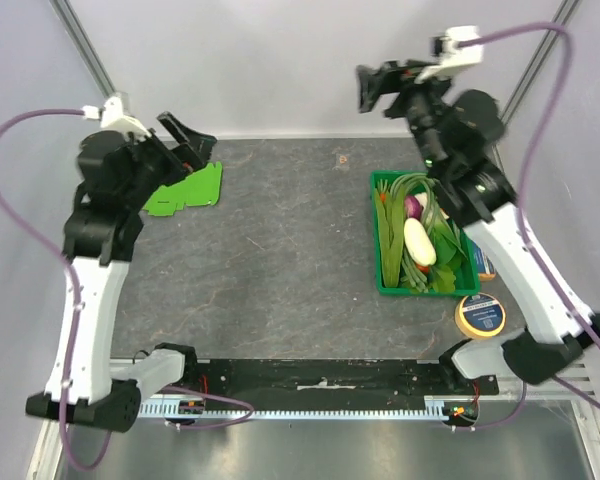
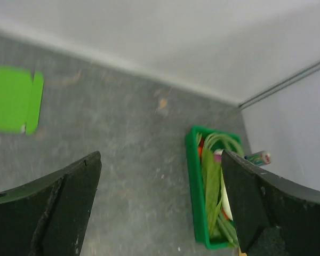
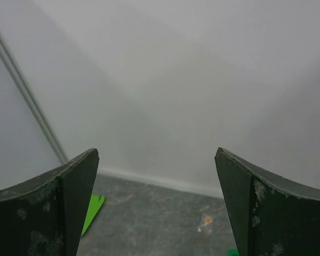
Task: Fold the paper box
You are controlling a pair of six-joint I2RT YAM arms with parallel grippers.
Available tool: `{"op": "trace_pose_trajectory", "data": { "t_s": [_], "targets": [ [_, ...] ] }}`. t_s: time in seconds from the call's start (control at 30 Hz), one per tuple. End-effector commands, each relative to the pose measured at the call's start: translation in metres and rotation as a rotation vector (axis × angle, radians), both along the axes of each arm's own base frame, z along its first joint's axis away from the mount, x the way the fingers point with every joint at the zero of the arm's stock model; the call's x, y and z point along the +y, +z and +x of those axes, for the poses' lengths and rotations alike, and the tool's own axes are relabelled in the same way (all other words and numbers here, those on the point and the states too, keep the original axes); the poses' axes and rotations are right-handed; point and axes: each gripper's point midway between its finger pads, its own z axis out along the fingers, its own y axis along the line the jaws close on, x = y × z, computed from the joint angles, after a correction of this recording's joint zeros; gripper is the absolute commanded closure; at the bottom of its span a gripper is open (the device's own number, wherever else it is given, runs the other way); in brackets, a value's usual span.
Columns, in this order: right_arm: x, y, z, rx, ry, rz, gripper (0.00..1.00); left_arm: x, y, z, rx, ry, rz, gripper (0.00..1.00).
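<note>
The paper box's near edge [image 1: 170, 212] is free and my left gripper's fingers are open. I should keep going down toward that edge [image 1: 201, 204] until the fingers close on it.
The paper box [image 1: 187, 191] is a flat lime-green card blank lying on the dark table at the back left. Its back left part is covered by my left gripper [image 1: 188, 139], which hangs raised above it with its jaws wide open and nothing between them. In the left wrist view the paper box [image 2: 10, 98] shows at the far left edge, well away from the fingers [image 2: 69, 197]. My right gripper [image 1: 375, 88] is lifted high at the back right, open and empty. A corner of the paper box [image 3: 93, 210] peeks beside its left finger.
A dark-green crate [image 1: 383, 262] of vegetables stands at the right side of the table, also seen as the crate [image 2: 194, 186] in the left wrist view. A yellow tape roll [image 1: 480, 316] and a small can [image 2: 257, 158] lie near it. Grey walls close in the back and sides.
</note>
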Motion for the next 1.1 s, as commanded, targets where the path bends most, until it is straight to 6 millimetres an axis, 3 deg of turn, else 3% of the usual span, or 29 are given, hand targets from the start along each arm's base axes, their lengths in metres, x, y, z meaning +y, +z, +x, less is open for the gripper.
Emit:
{"op": "trace_pose_trajectory", "data": {
  "t_s": [0.0,0.03,0.07,0.1,0.13,0.17,0.2,0.23,0.27,0.3,0.33,0.37,0.5,0.6,0.63,0.67,0.73,0.77,0.9,0.93,1.0,1.07],
  "targets": [
    [0.080,-0.046,0.013,0.166,0.307,0.010,0.02,0.006,-0.108,0.021,0.394,0.094,-0.236,0.00],
    [0.098,-0.060,0.017,0.206,0.375,0.017,0.02,0.004,-0.147,0.023,0.496,0.097,-0.322,0.00],
    [0.112,-0.064,0.015,0.218,0.450,0.034,0.02,0.011,-0.148,0.034,0.468,0.047,-0.424,0.00],
    [0.132,-0.072,0.006,0.245,0.569,0.040,0.02,0.017,-0.162,0.037,0.481,0.049,-0.496,0.00],
    [0.146,-0.082,0.003,0.293,0.643,0.083,0.02,0.021,-0.210,0.031,0.585,0.096,-0.629,0.00],
    [0.156,-0.088,0.002,0.300,0.699,0.108,0.02,0.037,-0.219,0.033,0.555,0.113,-0.708,0.00],
    [0.162,-0.089,-0.002,0.301,0.747,0.130,0.02,0.046,-0.209,0.040,0.432,0.104,-0.731,0.01],
    [0.170,-0.092,-0.011,0.324,0.822,0.160,0.02,0.053,-0.243,0.032,0.475,0.170,-0.814,0.01],
    [0.173,-0.097,-0.012,0.317,0.846,0.179,0.02,0.070,-0.252,0.032,0.442,0.246,-0.838,0.00],
    [0.174,-0.099,-0.014,0.318,0.863,0.191,0.02,0.079,-0.244,0.032,0.354,0.264,-0.836,0.00],
    [0.175,-0.099,-0.016,0.317,0.875,0.201,0.02,0.087,-0.264,0.027,0.365,0.322,-0.841,0.00],
    [0.175,-0.104,-0.016,0.325,0.875,0.212,0.02,0.106,-0.270,0.027,0.327,0.427,-0.821,0.00],
    [0.173,-0.111,-0.014,0.336,0.855,0.210,0.02,0.138,-0.298,0.023,0.307,0.618,-0.814,0.00],
    [0.171,-0.111,-0.013,0.331,0.838,0.199,0.02,0.158,-0.314,0.035,0.338,0.706,-0.771,0.02],
    [0.170,-0.111,-0.013,0.328,0.837,0.194,0.02,0.162,-0.309,0.045,0.336,0.708,-0.787,0.02],
    [0.170,-0.113,-0.013,0.334,0.832,0.191,0.02,0.158,-0.324,0.054,0.390,0.685,-0.814,0.04],
    [0.169,-0.114,-0.012,0.330,0.822,0.181,0.02,0.154,-0.324,0.073,0.389,0.637,-0.892,0.07],
    [0.169,-0.117,-0.012,0.337,0.820,0.176,0.02,0.148,-0.335,0.086,0.405,0.601,-0.926,0.08],
    [0.170,-0.124,-0.006,0.351,0.803,0.163,0.02,0.134,-0.353,0.116,0.392,0.596,-1.040,0.05],
    [0.171,-0.126,-0.005,0.353,0.800,0.161,0.02,0.130,-0.350,0.126,0.383,0.592,-1.068,0.05],
    [0.172,-0.129,-0.003,0.361,0.799,0.159,0.02,0.121,-0.365,0.139,0.401,0.624,-1.059,0.06],
    [0.172,-0.133,0.000,0.367,0.791,0.157,0.02,0.116,-0.365,0.156,0.368,0.646,-1.051,0.08]
  ]
}}
